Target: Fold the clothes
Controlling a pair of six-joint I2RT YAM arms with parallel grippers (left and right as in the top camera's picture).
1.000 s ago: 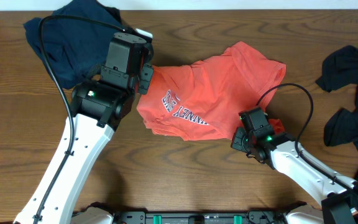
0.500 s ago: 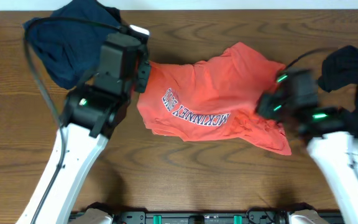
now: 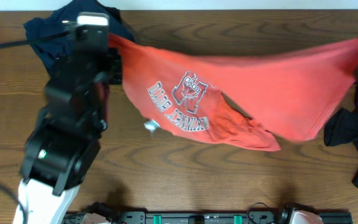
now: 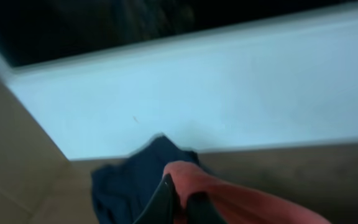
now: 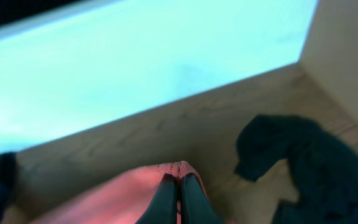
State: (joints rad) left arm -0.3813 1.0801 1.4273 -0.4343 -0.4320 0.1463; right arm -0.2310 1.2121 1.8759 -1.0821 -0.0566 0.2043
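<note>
Next, I lift the T-shirt and swing it toward the pale wall (image 3: 229,4), then lay it down spread out, because the red-orange T-shirt's lower part (image 3: 244,132) hangs bunched up toward my side.
A red-orange T-shirt (image 3: 260,81) with block lettering hangs stretched wide above the table, its lower part drooping toward the wood. My left gripper (image 4: 182,188) is shut on the shirt's left corner (image 4: 260,202), held high beside the navy shirt (image 4: 123,183). In the overhead view the left arm (image 3: 73,112) rises close to the camera, with the gripper (image 3: 112,50) at the shirt's upper left end. My right gripper (image 5: 179,176) is shut on a ribbed edge of the red-orange shirt (image 5: 123,193). It shows blurred at the overhead view's right edge.
A navy blue shirt (image 3: 48,31) lies crumpled at the table's back left. Black clothes (image 3: 353,124) are piled along the right side and show in the right wrist view as a dark heap (image 5: 303,155). A pale wall runs behind the table.
Both arms have lifted and pulled apart. The red-orange shirt went from a crumpled heap on the table to a wide sheet held in the air, and the right arm nearly left the overhead view.
</note>
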